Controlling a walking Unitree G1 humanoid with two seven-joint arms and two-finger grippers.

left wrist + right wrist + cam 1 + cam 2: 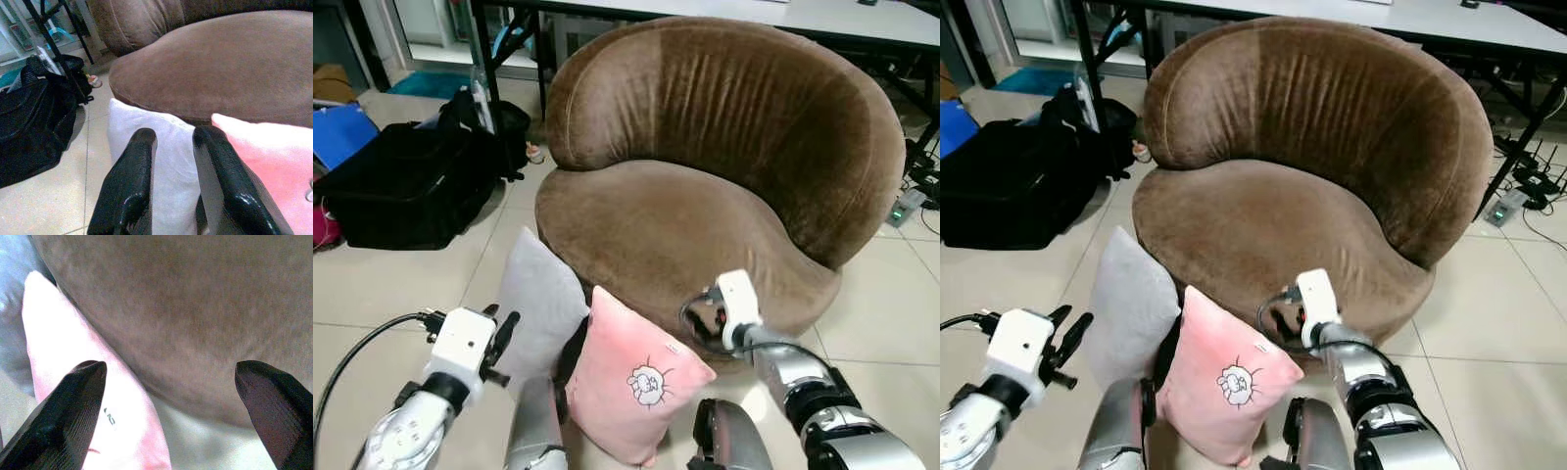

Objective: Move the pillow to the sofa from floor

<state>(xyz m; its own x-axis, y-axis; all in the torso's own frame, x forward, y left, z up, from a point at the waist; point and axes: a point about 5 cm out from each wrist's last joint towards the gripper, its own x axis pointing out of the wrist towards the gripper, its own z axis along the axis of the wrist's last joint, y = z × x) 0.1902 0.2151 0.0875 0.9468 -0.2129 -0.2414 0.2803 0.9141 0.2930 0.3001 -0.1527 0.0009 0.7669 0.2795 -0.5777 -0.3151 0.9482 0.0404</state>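
Note:
The pillow's top corner (600,296) points up unbent, so I expect the pink pillow (632,380) to pinch only at my right gripper and stay spread when I lift it.
A pink pillow (636,384) with a small cartoon print stands on the floor, leaning against the front of the brown round sofa (705,186). A grey pillow (540,302) stands beside it on its left, also against the sofa. My left gripper (174,134) hovers just left of the grey pillow, fingers a little apart, holding nothing. My right gripper (168,367) is wide open at the sofa's front edge, just above the pink pillow's (63,352) right corner, with nothing between its fingers.
A black bag (411,181) lies on the tile floor at the left, with a blue folder (337,132) beyond it. Black table legs (480,49) stand behind the sofa. A power strip (906,208) and cables lie at the right.

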